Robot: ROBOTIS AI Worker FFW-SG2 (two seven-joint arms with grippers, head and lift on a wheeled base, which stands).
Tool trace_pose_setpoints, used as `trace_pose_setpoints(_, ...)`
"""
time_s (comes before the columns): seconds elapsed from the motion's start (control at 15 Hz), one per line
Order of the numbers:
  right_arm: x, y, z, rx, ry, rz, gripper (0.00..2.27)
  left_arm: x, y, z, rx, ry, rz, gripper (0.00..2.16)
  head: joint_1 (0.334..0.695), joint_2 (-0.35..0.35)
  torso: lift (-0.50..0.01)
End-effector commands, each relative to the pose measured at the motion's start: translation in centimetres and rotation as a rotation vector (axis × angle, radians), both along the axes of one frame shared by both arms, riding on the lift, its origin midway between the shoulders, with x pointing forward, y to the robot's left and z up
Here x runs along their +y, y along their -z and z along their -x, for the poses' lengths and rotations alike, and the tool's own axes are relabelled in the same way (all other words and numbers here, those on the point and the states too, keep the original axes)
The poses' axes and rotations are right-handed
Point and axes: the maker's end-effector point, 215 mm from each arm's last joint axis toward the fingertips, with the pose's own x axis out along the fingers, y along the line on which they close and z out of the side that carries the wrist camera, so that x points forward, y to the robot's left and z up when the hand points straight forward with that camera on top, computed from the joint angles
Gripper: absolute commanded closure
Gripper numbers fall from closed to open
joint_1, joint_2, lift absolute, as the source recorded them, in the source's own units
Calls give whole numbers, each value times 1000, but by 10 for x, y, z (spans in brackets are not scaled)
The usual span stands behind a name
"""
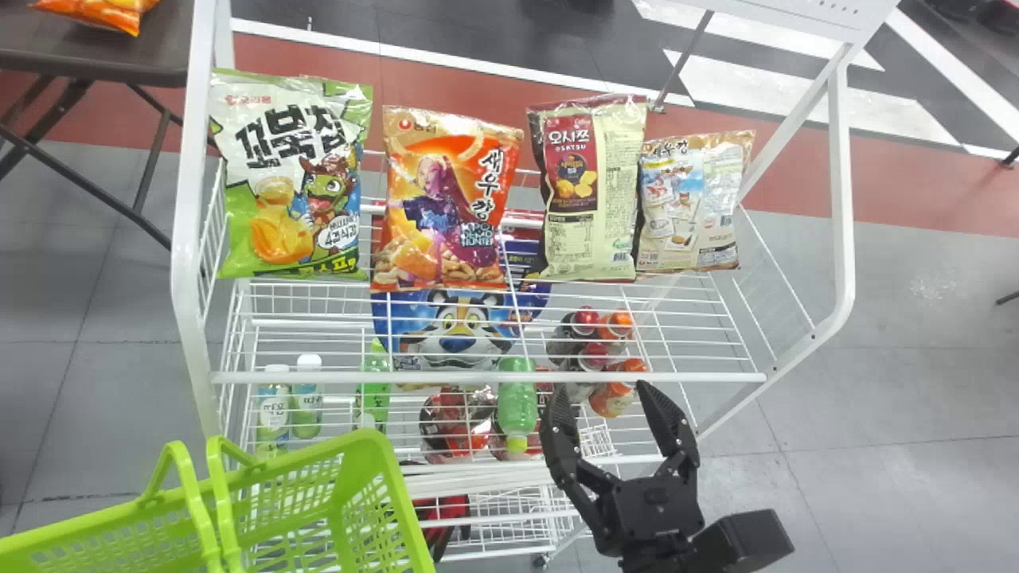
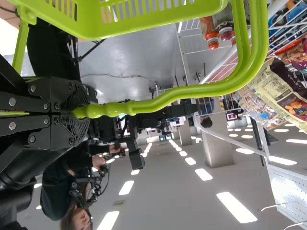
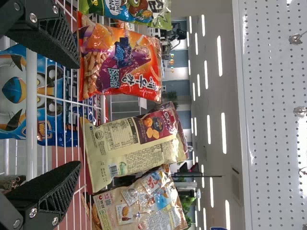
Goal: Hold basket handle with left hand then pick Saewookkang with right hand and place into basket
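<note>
I expect the hidden upper part of a blue tiger bag (image 1: 450,329) to show when I lift the orange Saewookkang bag (image 1: 449,197) away, because the tiger bag sticks out below it.
The orange Saewookkang bag (image 1: 450,199) stands on the upper rack shelf, second from the left; in the right wrist view the same Saewookkang bag (image 3: 120,62) lies sideways. My right gripper (image 1: 603,390) is open in front of the rack, lower than the bag and to its right. In the right wrist view, nothing is held between the spread fingers of the right gripper (image 3: 77,115); shelf wires and a blue pack with a cartoon tiger show behind. The green basket (image 1: 362,442) is at the lower left, in front of the rack. My left gripper (image 2: 82,112) is shut on the green basket handle (image 2: 177,93).
A green snack bag (image 1: 290,183) stands left of the orange one; a cream-and-maroon bag (image 1: 593,191) and a smaller bag (image 1: 692,203) stand to its right. The white rack's front bar (image 1: 478,377) crosses ahead of the shelf. Bottles and cans sit below.
</note>
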Motion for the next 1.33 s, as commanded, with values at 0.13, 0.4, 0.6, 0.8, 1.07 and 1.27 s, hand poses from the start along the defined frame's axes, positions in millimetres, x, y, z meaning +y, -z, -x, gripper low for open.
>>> trace_pose_setpoints(0.13,0,0,1,-2,1,1,93,-1,-2,3,29,2,13,2155,695,-350,-16)
trace_pose_setpoints(0.4,1,-4,-2,-11,0,-4,93,-1,-1,4,33,2,11,2155,695,-350,-16)
trace_pose_setpoints(0.6,5,-6,-9,-14,-6,-10,93,-1,-1,5,34,3,10,2155,695,-350,-16)
trace_pose_setpoints(0.8,12,-8,-32,-2,-15,-18,93,-1,0,5,35,5,8,2155,695,-350,-16)
trace_pose_setpoints(1.07,28,-8,-74,52,-31,-38,93,-1,0,8,38,6,6,2155,695,-350,-16)
trace_pose_setpoints(1.27,44,-13,-106,87,-42,-44,93,-1,0,9,38,7,3,2155,695,-338,-16)
